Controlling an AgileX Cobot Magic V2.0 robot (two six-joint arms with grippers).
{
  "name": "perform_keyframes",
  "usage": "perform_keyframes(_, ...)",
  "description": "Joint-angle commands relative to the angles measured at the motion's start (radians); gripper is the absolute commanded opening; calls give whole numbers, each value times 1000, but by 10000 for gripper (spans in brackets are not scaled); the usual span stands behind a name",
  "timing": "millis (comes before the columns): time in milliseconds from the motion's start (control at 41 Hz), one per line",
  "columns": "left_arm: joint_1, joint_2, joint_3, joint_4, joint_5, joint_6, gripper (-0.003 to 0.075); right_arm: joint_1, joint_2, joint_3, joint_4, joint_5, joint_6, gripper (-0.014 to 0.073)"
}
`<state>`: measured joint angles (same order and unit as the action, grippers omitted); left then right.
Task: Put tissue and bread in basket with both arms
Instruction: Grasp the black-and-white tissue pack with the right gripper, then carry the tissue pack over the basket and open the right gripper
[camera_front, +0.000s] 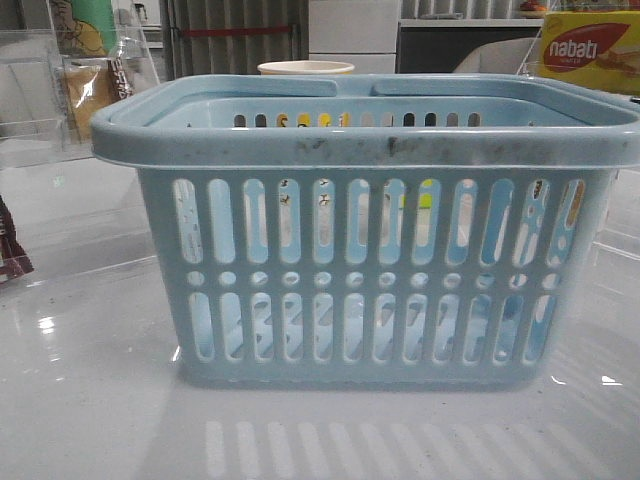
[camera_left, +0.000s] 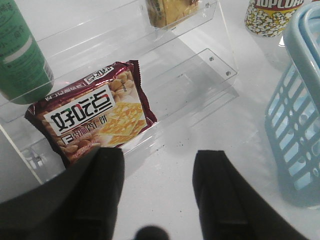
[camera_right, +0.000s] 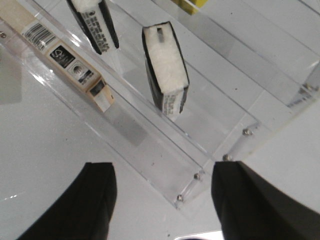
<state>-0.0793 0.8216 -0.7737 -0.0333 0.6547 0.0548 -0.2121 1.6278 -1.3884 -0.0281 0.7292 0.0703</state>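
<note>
The tissue (camera_right: 166, 69) is standing with its narrow white side (camera_right: 166, 57) up. It will fall over flat onto a blackish side when I drop it in the basket.
The pale-blue slotted basket (camera_front: 380, 270) fills the middle of the front view; its side also shows in the left wrist view (camera_left: 300, 120). The bread (camera_left: 170, 10), golden-brown in clear wrap, lies on an upper step of a clear acrylic shelf, beyond my left gripper (camera_left: 160, 155), which is open and empty over the table. In the front view the bread (camera_front: 85, 92) sits at the far left. The tissue (camera_right: 165, 70), a blackish pack with a white face, stands on another acrylic shelf ahead of my right gripper (camera_right: 162, 170), which is open and empty. Neither arm shows in the front view.
A dark red biscuit packet (camera_left: 95, 112) lies on the lower step by my left finger. A green bottle (camera_left: 20, 55) and popcorn cup (camera_left: 272, 17) stand nearby. A second blackish pack (camera_right: 92, 22) and a long beige box (camera_right: 60, 55) share the tissue's shelf. A nabati box (camera_front: 590, 50) is back right.
</note>
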Motion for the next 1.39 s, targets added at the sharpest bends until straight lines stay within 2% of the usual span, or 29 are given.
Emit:
perform_keyframes(0, -6, -2, -29, -5, -65, -8, 381, -8, 7, -39, 1, -137, -3, 522)
perform_keyframes(317, -6, -2, -29, -6, -65, -8, 381, -10, 121, -39, 0, -322, -3, 522)
perform_keyframes(756, -6, -2, -29, -14, -65, -8, 381, -26, 204, -40, 0, -461, -3, 519)
perform_keyframes(829, -6, -2, -29, -14, -65, -8, 381, -26, 204, -40, 0, -468, -3, 480)
perform_keyframes(1000, -6, -2, -29, -14, -65, -8, 381, -26, 203, -40, 0, -482, -3, 253)
perform_keyframes(1073, -6, -2, -29, -14, -65, -8, 381, -26, 202, -40, 1, -477, -3, 185)
perform_keyframes(1171, -6, -2, -29, -14, -65, -8, 381, -24, 195, -40, 1, -456, -3, 141)
perform_keyframes(1366, -6, -2, -29, -14, -65, -8, 381, -24, 159, -42, 0, -437, -3, 138)
